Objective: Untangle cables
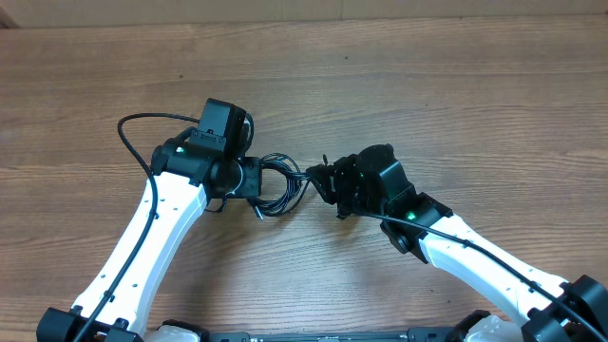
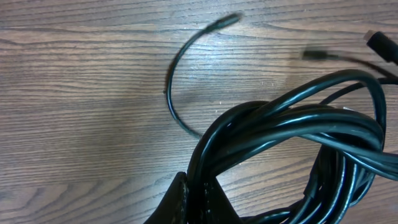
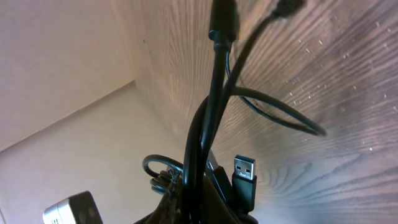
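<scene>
The robot's left gripper is pinching the coil's crossed pieces [image 2: 298, 126] across from the right gripper, so it should open and take hold of the coil's near side [image 1: 275, 210] while the right gripper keeps holding.
The cables [image 1: 281, 184] are thin black cords bunched in one small coil at the table's middle, between my two grippers. My left gripper [image 1: 255, 179] is shut on the coil's left side; in the left wrist view its fingers [image 2: 202, 202] pinch several glossy strands [image 2: 292, 124], with loose plug ends trailing on the wood. My right gripper [image 1: 328, 180] is shut on strands at the coil's right side. In the right wrist view its fingers [image 3: 202, 199] clamp the cords [image 3: 208, 124], and a USB plug [image 3: 244, 175] sticks up beside them.
The wooden table [image 1: 456, 85] extends all round. The left arm's own thicker black cable [image 1: 133, 138] loops out to the left of the arm. A beige strip [image 1: 304, 8] runs along the far edge.
</scene>
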Available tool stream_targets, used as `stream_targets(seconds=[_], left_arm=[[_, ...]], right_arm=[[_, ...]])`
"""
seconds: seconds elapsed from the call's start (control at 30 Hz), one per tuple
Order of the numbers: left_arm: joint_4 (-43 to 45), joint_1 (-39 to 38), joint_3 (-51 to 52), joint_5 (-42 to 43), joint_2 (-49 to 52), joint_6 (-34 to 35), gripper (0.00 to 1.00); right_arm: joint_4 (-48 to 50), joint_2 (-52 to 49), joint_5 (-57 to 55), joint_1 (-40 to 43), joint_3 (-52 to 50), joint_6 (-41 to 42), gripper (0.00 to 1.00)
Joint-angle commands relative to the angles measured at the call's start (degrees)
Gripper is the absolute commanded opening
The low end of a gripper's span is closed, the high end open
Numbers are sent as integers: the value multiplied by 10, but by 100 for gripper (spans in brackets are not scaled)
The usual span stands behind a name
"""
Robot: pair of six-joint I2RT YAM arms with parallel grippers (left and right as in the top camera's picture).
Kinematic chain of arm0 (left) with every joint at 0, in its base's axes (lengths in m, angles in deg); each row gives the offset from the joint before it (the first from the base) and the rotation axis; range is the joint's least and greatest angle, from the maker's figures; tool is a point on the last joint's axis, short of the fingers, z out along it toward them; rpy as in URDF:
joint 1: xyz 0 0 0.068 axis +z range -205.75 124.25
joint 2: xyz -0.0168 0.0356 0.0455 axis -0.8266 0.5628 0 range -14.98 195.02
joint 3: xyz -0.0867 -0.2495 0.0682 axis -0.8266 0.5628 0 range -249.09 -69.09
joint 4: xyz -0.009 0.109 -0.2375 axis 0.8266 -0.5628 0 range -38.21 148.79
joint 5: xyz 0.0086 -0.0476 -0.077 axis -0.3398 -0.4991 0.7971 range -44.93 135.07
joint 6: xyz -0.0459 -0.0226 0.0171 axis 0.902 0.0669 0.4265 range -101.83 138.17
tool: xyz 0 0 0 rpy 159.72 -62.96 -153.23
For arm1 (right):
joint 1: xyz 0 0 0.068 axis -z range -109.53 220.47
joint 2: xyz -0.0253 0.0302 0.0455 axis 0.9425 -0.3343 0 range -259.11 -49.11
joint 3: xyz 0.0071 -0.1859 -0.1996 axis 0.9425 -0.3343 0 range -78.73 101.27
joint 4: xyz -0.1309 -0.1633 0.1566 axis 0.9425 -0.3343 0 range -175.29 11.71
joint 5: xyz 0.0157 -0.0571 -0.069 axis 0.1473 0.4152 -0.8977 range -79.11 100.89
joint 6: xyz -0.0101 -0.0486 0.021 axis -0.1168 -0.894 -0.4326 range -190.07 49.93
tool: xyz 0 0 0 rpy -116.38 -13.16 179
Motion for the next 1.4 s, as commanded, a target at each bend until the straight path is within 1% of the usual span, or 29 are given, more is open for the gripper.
stream_targets(seconds=[0.0, 0.13, 0.2, 0.3, 0.33, 0.37, 0.4, 0.53, 0.63, 0.7, 0.9, 0.97, 1.03, 1.17, 1.3, 1.37], left_arm=[[6, -1, -13, 0, -11, 16, 4], [16, -1, -13, 0, -11, 19, 4], [19, -1, -13, 0, -11, 37, 4], [27, -1, -13, 0, -11, 62, 4], [30, -1, -13, 0, -11, 70, 5], [33, -1, -13, 0, -11, 79, 8], [35, -1, -13, 0, -11, 88, 12], [43, -1, -13, 0, -11, 98, 38], [46, -1, -13, 0, -11, 98, 64], [52, -1, -13, 0, -11, 98, 72], [66, 0, -13, -1, -11, 98, 73], [66, 0, -13, -1, -10, 98, 72], [64, 0, -12, -1, -10, 102, 68], [57, 0, -12, -2, -9, 107, 68], [45, 1, -12, -21, -7, 151, 75], [41, 4, -12, -32, -7, 159, 77]], right_arm=[[10, -4, -18, -2, 12, -100, 4], [16, -4, -2, -2, 12, -201, 4], [30, -4, 24, -2, 12, -264, 4], [61, -4, 69, -2, 12, -336, 4], [72, -3, 85, -2, 12, -357, 4], [79, -3, 95, -2, 12, -371, 4], [84, -3, 104, -2, 12, -383, 4], [71, -2, 108, -2, 12, -396, 4], [64, -2, 110, -2, 12, -420, 4], [61, -2, 112, -2, 12, -423, 4], [61, -2, 114, -2, 12, -425, 4], [60, -2, 114, -2, 12, -425, 4], [59, -2, 114, -2, 12, -425, 4], [53, -2, 113, -2, 12, -425, 4], [47, -2, 113, -2, 12, -425, 4], [46, -2, 114, -2, 12, -424, 4]])
